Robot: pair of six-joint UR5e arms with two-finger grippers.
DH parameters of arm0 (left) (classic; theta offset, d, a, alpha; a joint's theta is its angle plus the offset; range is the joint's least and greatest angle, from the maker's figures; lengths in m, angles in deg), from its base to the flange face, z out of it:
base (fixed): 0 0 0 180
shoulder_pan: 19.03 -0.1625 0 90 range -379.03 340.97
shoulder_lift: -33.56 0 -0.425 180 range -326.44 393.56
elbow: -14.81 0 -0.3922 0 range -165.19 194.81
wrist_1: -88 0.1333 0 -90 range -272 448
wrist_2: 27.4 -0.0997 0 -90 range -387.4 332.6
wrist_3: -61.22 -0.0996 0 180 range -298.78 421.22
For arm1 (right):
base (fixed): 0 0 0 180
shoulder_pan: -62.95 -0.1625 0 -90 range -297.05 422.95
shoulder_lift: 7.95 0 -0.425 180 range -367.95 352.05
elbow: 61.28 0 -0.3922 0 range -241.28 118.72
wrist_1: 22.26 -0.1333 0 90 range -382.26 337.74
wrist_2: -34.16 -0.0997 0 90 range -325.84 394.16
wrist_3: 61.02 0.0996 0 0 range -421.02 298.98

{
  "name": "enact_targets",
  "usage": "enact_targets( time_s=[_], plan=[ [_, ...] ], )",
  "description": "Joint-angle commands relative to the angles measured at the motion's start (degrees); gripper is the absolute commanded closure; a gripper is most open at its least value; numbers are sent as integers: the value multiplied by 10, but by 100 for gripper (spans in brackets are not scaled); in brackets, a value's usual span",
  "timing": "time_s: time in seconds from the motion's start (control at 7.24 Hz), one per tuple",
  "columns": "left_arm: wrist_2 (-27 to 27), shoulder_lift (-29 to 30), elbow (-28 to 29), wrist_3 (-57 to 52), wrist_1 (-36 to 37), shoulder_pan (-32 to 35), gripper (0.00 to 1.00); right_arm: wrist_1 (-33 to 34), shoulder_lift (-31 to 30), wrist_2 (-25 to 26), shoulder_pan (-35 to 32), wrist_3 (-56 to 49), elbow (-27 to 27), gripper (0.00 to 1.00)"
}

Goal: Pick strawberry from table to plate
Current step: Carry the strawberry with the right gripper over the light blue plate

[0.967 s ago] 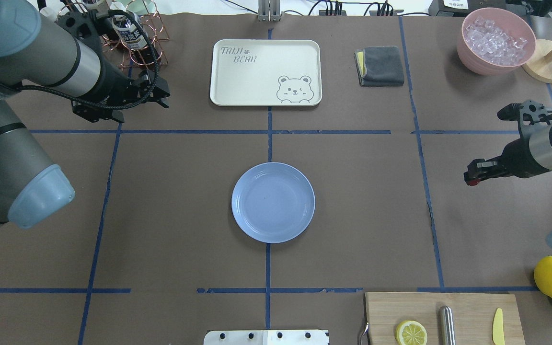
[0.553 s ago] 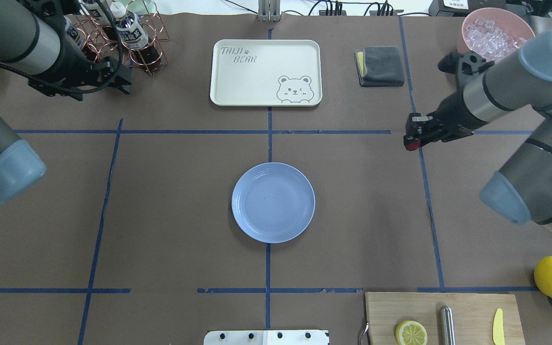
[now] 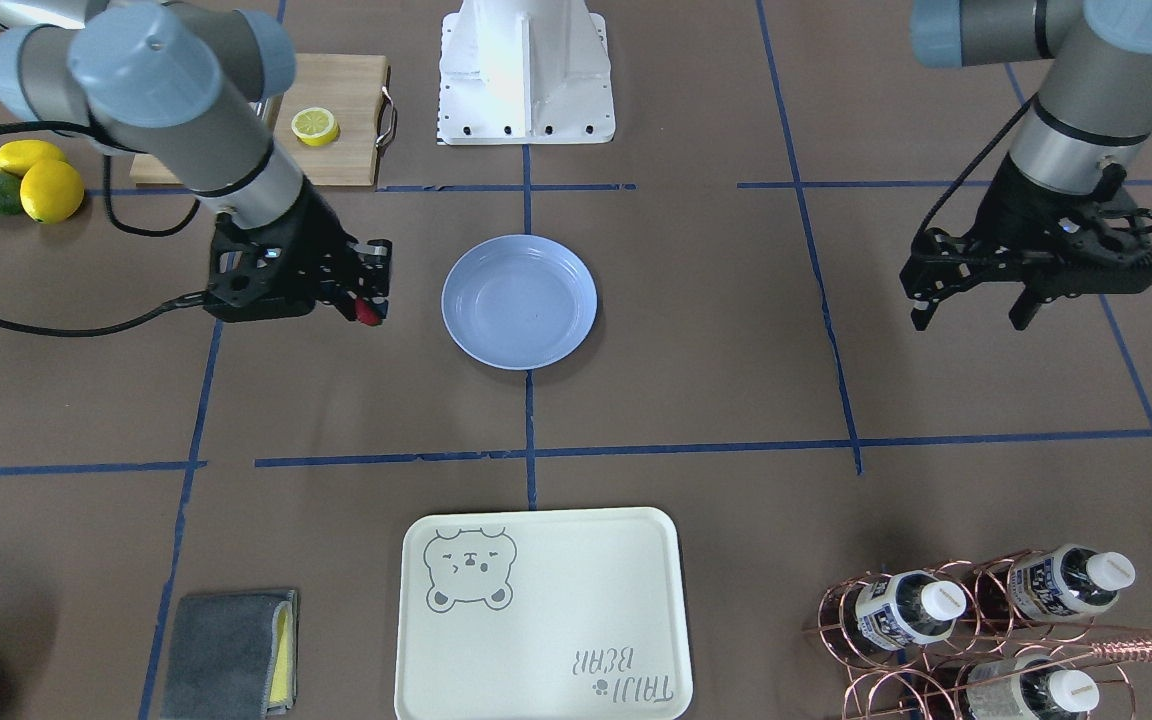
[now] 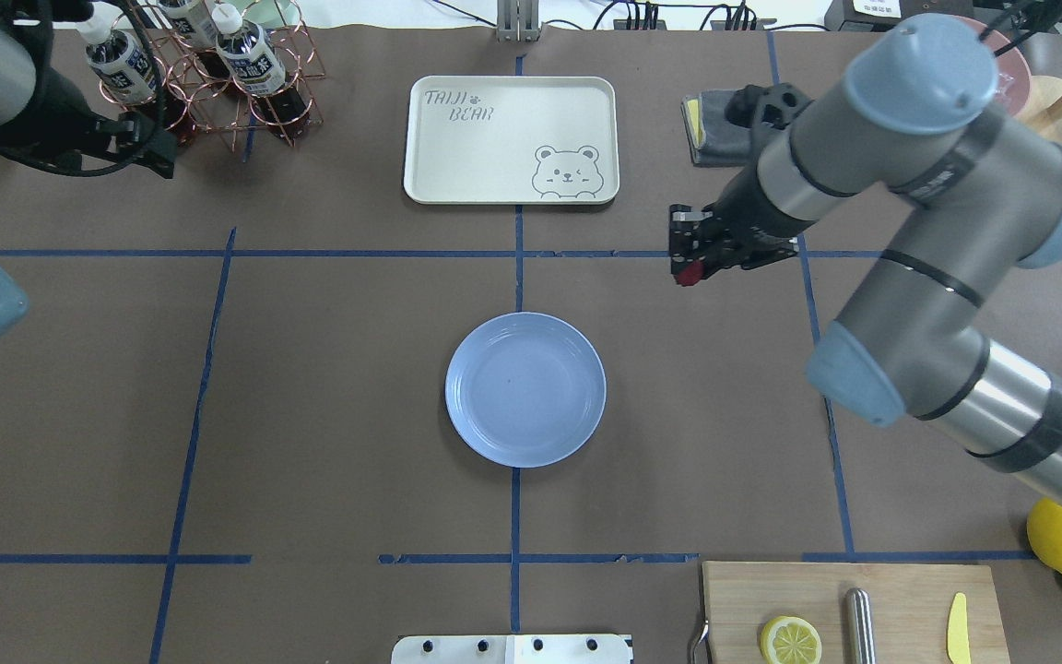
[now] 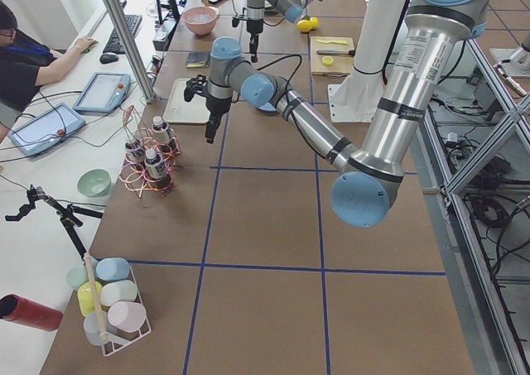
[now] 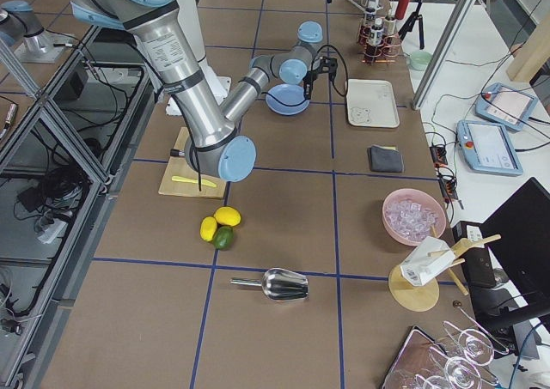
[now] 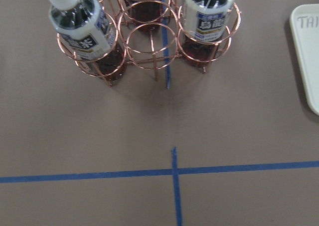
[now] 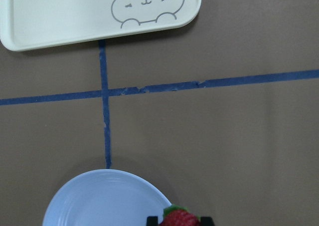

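Observation:
My right gripper is carrying the pinched strawberry, and the way to the empty light-blue plate is clear. It should keep going until the strawberry hangs low over the middle of the plate.
A small red strawberry [image 4: 687, 272] with a green top is pinched in my right gripper [image 4: 684, 263], which is shut on it above the brown table [image 4: 328, 415]. It hangs apart from the light-blue plate [image 4: 525, 389], off the plate's far-right side in the overhead view. In the right wrist view the strawberry [image 8: 178, 219] sits at the bottom edge, just beside the plate [image 8: 99, 201] rim. From the front, the right gripper [image 3: 366, 308] is level with the plate [image 3: 519, 300]. My left gripper [image 3: 969, 318] hovers open and empty far from the plate, near the bottle rack.
A cream bear-print tray [image 4: 511, 138] lies beyond the plate. A copper rack with bottles [image 4: 218, 74] stands far left, a grey cloth [image 4: 706, 143] far right. A cutting board [image 4: 849, 609] with a lemon half and lemons [image 4: 1061, 535] sit near right.
My right arm has swung left with the strawberry, from the table's right edge toward the plate. The left arm has drawn back toward the far-left corner by the bottle rack.

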Motion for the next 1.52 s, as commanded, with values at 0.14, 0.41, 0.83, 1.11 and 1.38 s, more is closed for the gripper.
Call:
enact_targets(
  time_s=[0.14, 0.41, 0.83, 1.11, 1.38],
  plan=[
    [10, -24, 59, -190, -1, 95, 0, -3, 68, 76, 78, 6, 91, 100],
    [10, -25, 70, -217, -1, 112, 0, -2, 82, 91, 105, 7, 111, 100],
    [10, -27, 79, -219, -4, 112, 0, -2, 84, 94, 122, 6, 117, 100],
    [10, -38, 78, -221, -6, 114, 0, -3, 83, 98, 122, 5, 121, 21],
    [10, -41, 79, -241, -5, 123, 0, -3, 88, 110, 121, 6, 117, 0]
  ],
)
